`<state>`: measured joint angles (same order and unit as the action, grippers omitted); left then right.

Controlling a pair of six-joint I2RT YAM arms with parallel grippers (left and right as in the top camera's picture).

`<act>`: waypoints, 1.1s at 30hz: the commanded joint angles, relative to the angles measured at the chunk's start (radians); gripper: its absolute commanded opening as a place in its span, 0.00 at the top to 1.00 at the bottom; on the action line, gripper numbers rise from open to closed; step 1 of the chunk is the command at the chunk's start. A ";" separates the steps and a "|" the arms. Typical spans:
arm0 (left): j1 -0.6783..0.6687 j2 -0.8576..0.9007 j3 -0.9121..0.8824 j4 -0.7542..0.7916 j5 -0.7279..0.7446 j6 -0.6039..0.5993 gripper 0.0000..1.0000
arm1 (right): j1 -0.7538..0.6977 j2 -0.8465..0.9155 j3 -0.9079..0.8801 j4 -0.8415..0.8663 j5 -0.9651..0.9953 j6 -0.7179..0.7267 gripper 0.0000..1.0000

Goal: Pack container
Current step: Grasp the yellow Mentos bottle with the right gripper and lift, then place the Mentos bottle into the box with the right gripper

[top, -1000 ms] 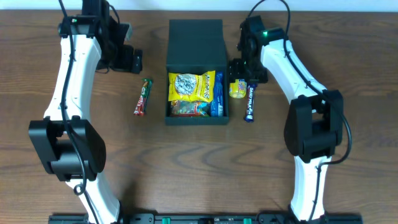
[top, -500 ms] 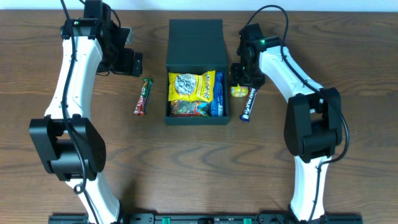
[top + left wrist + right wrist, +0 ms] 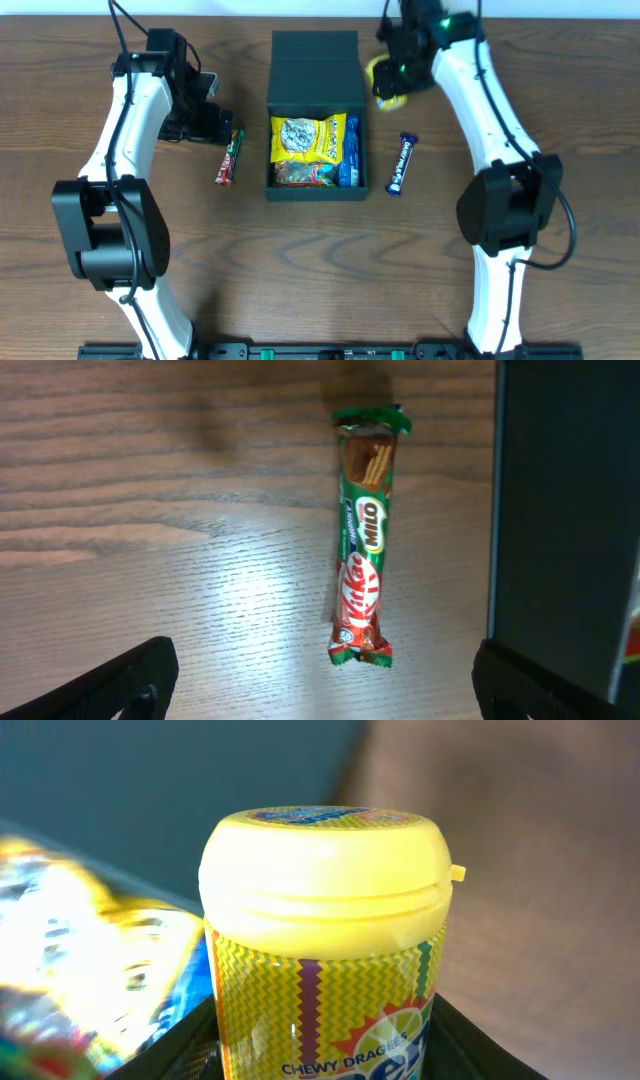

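The box's front strip point(image 3: 308, 177) is open above the red packet point(image 3: 295, 173), so my right gripper should go on carrying the tub there until it lies next to the yellow snack bag.
The container point(image 3: 315, 190) is a dark teal-black square box with its flap lid point(image 3: 314, 70) open toward the back; a yellow snack bag point(image 3: 308, 138) and other packets lie inside. My right gripper point(image 3: 388, 82) is shut on a yellow chewy-dragees tub point(image 3: 325, 950), held in the air just right of the lid; the tub also shows in the overhead view point(image 3: 384, 82). My left gripper point(image 3: 320, 685) is open above the table, beside a green-and-red KitKat bar point(image 3: 363, 540), which lies left of the box point(image 3: 231, 157).
A blue candy bar point(image 3: 401, 164) lies on the table right of the box. The box wall point(image 3: 570, 520) fills the right side of the left wrist view. The table is dark wood.
My right gripper has lifted the yellow tub off the table and moved it back beside the lid. The blue bar has shifted and stays on the table. My left gripper moved toward the KitKat.
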<state>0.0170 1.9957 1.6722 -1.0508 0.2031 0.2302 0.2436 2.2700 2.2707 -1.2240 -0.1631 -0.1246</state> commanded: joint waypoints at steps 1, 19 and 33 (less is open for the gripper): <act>0.033 0.013 0.001 0.014 -0.003 0.000 0.05 | 0.048 -0.020 0.114 -0.091 -0.170 -0.336 0.75; 0.235 0.011 0.014 0.035 0.138 -0.027 0.05 | 0.368 -0.020 -0.139 -0.156 -0.192 -0.773 0.65; 0.231 0.011 0.014 0.035 0.138 -0.016 0.05 | 0.392 -0.020 -0.188 -0.038 -0.124 -0.750 0.01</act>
<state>0.2508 1.9957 1.6703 -1.0134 0.3340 0.2070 0.6216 2.2601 2.0838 -1.2598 -0.3092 -0.8757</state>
